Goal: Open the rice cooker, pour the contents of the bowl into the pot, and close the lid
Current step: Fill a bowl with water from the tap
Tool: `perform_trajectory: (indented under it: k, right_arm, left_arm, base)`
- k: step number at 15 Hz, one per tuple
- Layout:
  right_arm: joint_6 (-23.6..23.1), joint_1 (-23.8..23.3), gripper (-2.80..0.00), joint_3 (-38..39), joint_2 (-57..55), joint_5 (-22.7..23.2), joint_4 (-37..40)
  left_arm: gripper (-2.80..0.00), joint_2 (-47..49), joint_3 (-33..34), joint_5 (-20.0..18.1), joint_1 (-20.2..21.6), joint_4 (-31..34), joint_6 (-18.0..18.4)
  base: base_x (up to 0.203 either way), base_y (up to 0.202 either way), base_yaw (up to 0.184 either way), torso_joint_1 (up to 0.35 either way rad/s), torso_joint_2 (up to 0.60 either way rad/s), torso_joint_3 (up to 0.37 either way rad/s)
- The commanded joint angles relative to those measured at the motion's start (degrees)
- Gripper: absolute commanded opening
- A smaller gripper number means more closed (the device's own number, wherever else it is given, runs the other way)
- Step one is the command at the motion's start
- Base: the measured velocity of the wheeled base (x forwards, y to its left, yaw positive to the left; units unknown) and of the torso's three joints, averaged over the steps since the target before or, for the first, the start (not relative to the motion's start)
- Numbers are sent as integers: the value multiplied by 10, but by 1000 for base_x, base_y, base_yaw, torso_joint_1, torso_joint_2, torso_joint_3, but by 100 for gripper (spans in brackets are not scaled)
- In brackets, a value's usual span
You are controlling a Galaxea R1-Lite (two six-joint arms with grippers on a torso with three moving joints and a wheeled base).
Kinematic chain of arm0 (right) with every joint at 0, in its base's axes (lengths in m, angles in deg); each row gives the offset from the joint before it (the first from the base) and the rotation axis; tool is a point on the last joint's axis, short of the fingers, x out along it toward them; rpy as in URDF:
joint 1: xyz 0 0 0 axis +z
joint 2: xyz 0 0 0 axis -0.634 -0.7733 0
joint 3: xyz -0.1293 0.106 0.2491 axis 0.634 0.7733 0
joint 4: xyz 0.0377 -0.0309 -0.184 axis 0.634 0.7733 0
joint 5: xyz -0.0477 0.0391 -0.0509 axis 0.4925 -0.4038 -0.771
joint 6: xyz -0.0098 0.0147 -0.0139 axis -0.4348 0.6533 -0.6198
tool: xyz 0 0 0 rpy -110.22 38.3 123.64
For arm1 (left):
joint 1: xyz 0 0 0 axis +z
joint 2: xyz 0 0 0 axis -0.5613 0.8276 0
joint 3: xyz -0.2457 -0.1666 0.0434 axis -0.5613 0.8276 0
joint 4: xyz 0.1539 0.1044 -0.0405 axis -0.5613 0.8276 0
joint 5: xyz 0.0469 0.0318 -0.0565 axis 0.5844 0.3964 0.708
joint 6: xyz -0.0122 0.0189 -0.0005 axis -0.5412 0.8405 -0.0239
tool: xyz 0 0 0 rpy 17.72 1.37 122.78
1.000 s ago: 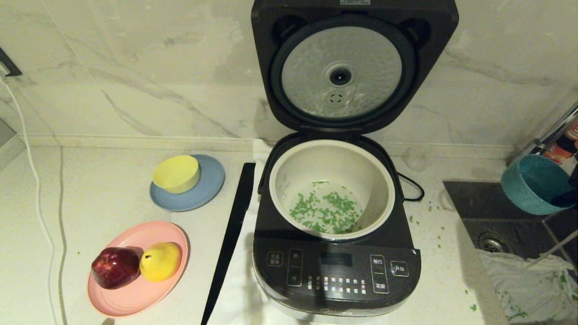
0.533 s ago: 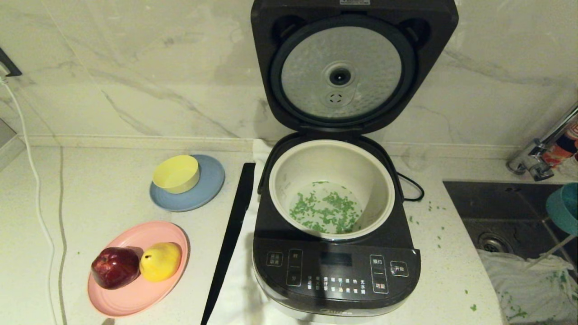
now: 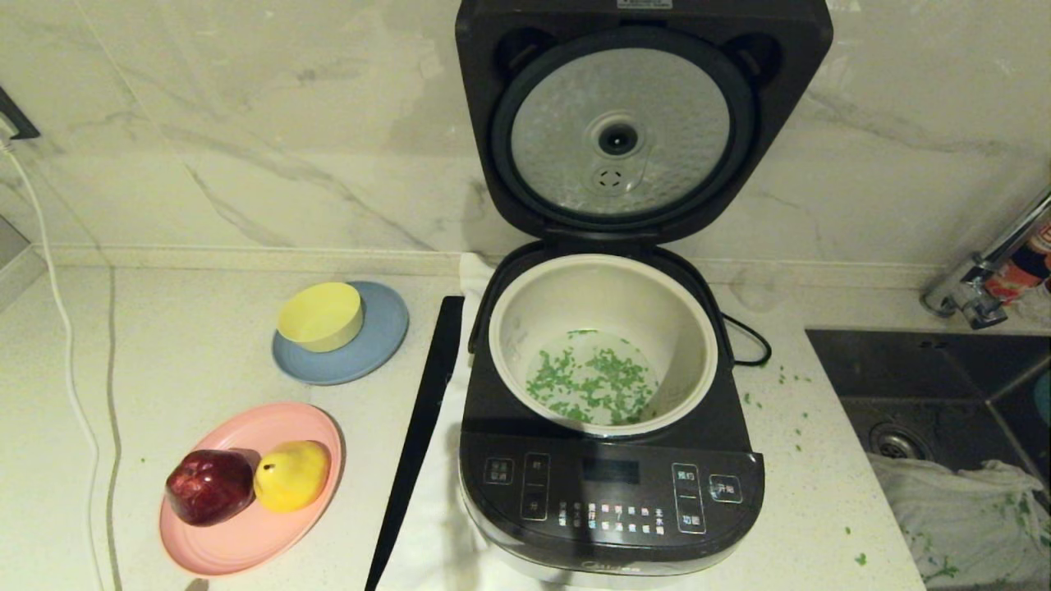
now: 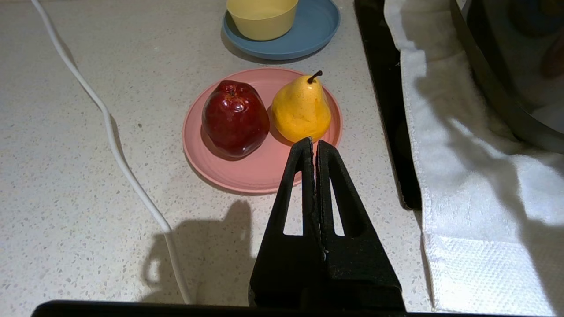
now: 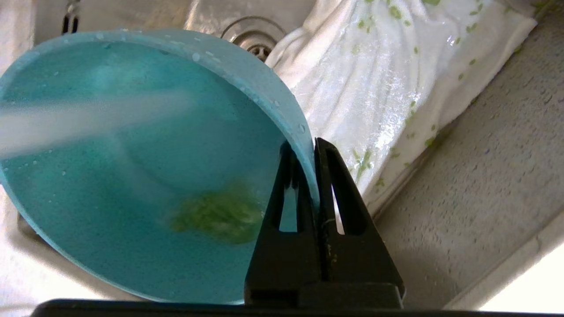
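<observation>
My right gripper needs to bring the teal bowl back, because green bits (image 5: pixel 217 214) are still in it with water running in, and pour both into the cream pot (image 3: pixel 596 369).
The rice cooker (image 3: pixel 612 484) stands open, its lid (image 3: pixel 620 131) upright with the dimpled silver underside facing me. Green bits (image 3: pixel 593 384) lie scattered on the bottom of the cream pot (image 3: pixel 525 304). In the right wrist view my right gripper (image 5: pixel 308 147) is shut on the rim of the teal bowl (image 5: pixel 132 167), held tilted above the sink; a clump of green bits (image 5: pixel 216 215) sticks inside it. The head view shows only a teal sliver (image 3: pixel 1045 406) at the right edge. My left gripper (image 4: pixel 313 143) is shut and empty, above the counter near the pink plate.
A pink plate (image 3: pixel 246 542) holds a red apple (image 3: pixel 210 486) and a yellow pear (image 3: pixel 291 474). A yellow bowl (image 3: pixel 320 316) sits on a blue plate (image 3: pixel 386 336). A black strip (image 3: pixel 419 435) lies left of the cooker. On the right are the sink (image 3: pixel 920 386), a wet white cloth (image 3: pixel 961 517) and the faucet (image 3: pixel 985 271).
The teal bowl in my right gripper has moved right over the sink, almost leaving the head view. Cooker, pot and left arm are unchanged.
</observation>
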Motion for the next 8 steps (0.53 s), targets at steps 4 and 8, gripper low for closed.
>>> perform_trajectory:
  k: [4,8]
  right_arm:
    - [2,-8,-280,-8,-20,2,2]
    - [0,-5,-280,21,16,2,7]
  left_arm:
    - [-280,0,4,0,0,0,1]
    - [-280,0,4,0,0,0,0]
  base:
    - [0,0,0,0,0,0]
    - [0,0,0,0,0,0]
